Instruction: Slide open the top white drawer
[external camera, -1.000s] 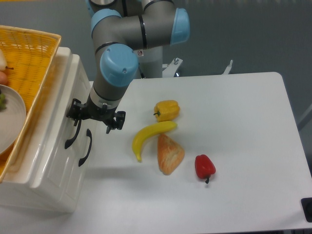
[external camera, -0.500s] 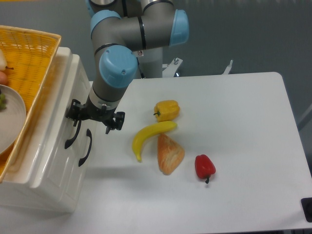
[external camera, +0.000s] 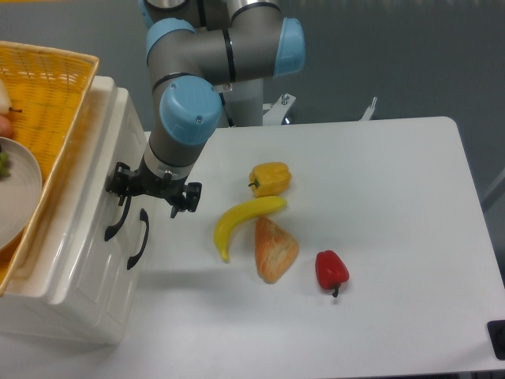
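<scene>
The lower drawer has its own handle [external camera: 140, 240] just below. The top white drawer [external camera: 101, 257] will slide out alone and cover that handle when I pull.
The top white drawer [external camera: 93, 207] is the upper panelled front of the white cabinet at the left, and it looks flush with the cabinet. Its curved black handle [external camera: 117, 221] is the one nearer the cabinet top. The lower drawer's handle [external camera: 139, 238] lies just right of it. My gripper [external camera: 155, 189] hangs right in front of the drawer fronts, above the far ends of both handles. Its black fingers [external camera: 118, 180] are spread apart, the left one next to the top handle's upper end. I cannot tell whether it touches the handle.
A yellow wicker basket [external camera: 55, 87] with a white plate [external camera: 20, 197] sits on the cabinet. On the white table [external camera: 394, 197] lie a yellow pepper [external camera: 270, 178], a banana [external camera: 243, 219], a bread piece [external camera: 274, 249] and a red pepper [external camera: 331, 270].
The arm and gripper have crept a few pixels left towards the drawer front. The drawer and the items on the table have not moved.
</scene>
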Controlling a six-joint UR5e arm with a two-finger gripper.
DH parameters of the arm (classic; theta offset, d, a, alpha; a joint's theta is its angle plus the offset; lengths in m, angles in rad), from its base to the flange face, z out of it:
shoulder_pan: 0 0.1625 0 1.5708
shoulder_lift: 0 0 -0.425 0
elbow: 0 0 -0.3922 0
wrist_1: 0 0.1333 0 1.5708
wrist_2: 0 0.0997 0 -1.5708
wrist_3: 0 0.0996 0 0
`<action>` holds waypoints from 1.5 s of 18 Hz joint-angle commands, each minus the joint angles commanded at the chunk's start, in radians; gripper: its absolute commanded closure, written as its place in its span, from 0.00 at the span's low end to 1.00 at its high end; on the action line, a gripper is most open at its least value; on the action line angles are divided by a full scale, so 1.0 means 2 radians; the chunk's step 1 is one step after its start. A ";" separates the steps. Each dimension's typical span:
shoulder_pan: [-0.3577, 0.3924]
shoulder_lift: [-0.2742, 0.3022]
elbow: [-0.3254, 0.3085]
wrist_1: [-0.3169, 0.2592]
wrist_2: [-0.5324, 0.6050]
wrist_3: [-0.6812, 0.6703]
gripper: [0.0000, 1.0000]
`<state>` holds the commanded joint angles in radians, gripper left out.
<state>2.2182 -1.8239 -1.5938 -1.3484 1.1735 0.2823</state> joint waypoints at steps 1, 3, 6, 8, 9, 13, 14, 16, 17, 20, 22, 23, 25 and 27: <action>0.001 0.000 0.000 -0.001 0.000 0.000 0.00; 0.001 0.000 0.001 -0.001 0.000 0.000 0.00; 0.000 0.001 0.000 -0.001 0.000 0.000 0.00; 0.000 0.001 0.000 -0.001 0.000 0.000 0.00; 0.000 0.001 0.001 -0.001 0.001 0.000 0.00; 0.000 0.000 0.001 0.000 0.003 0.000 0.00; 0.001 -0.001 0.001 0.000 0.004 0.000 0.00; 0.001 0.000 0.001 0.000 0.004 0.000 0.00; 0.001 -0.001 0.001 0.000 0.005 0.000 0.00; 0.001 -0.001 0.001 0.002 0.005 0.000 0.00; 0.002 -0.001 0.001 0.002 0.005 0.001 0.00; 0.002 -0.001 0.001 0.002 0.005 0.001 0.00; 0.002 -0.001 0.001 0.002 0.005 0.001 0.00; 0.002 -0.001 0.002 0.003 0.007 0.001 0.00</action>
<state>2.2212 -1.8254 -1.5907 -1.3422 1.1873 0.2838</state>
